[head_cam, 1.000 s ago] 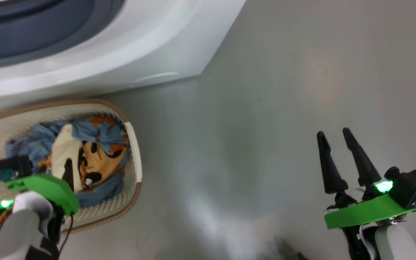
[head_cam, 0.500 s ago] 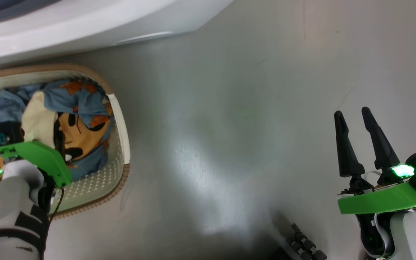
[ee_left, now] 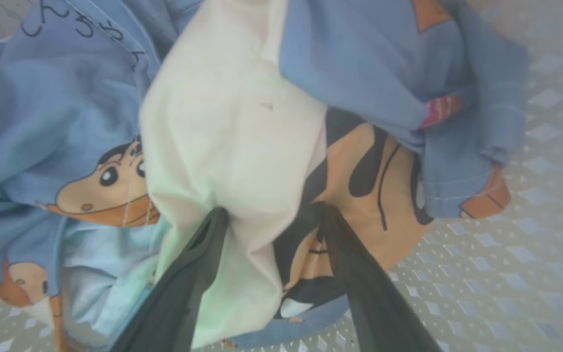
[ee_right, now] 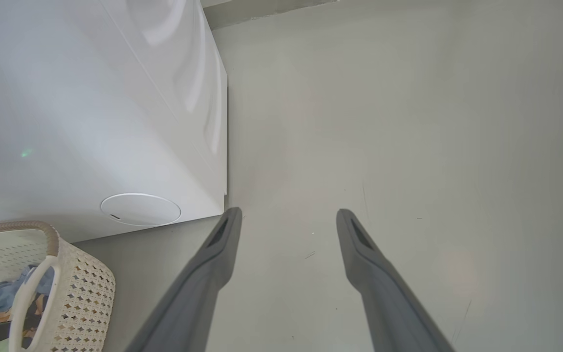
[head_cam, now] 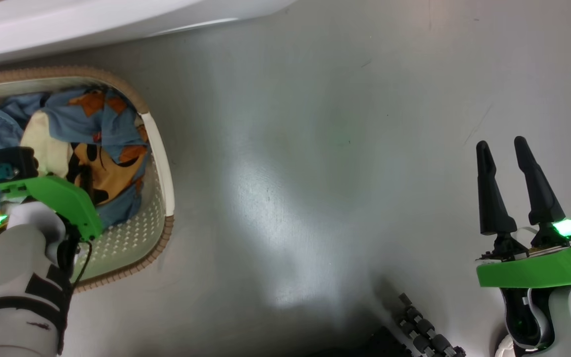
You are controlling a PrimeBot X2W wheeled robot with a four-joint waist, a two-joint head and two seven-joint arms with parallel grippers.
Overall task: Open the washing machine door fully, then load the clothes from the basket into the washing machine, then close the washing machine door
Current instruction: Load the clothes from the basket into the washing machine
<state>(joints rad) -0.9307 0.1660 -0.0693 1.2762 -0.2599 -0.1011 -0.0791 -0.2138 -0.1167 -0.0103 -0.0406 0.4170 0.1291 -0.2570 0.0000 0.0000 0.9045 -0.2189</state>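
A light blue edge (head_cam: 122,208) sticks out from under the orange-and-black figure. I expect another garment to stay behind when I lift the cream panel (head_cam: 45,145).
The basket (head_cam: 158,148) sits on the floor at the left, in front of the washing machine (head_cam: 117,20). The clothes (head_cam: 107,119) lie in it, light blue with orange-and-black figures and a cream panel. My left gripper (ee_left: 271,212) is down in the basket, open. Its fingers (ee_left: 198,264) press into the pile on either side of a cream fold (ee_left: 232,137). In the head view one dark finger (head_cam: 86,173) shows past the green mount. My right gripper (head_cam: 502,144) hovers open over bare floor at the right, holding nothing. The washing machine door is out of view.
Grey floor (head_cam: 315,173) spreads between the basket and the right arm. The right wrist view shows the washer's white lower front (ee_right: 91,122) with a round cap (ee_right: 140,209), and the basket's corner (ee_right: 81,293). A black ribbed part (head_cam: 424,332) sits at the bottom edge.
The head camera has tilted, so the washer and basket slid up and left in the picture. The left gripper stays in the clothes. The right gripper stays open.
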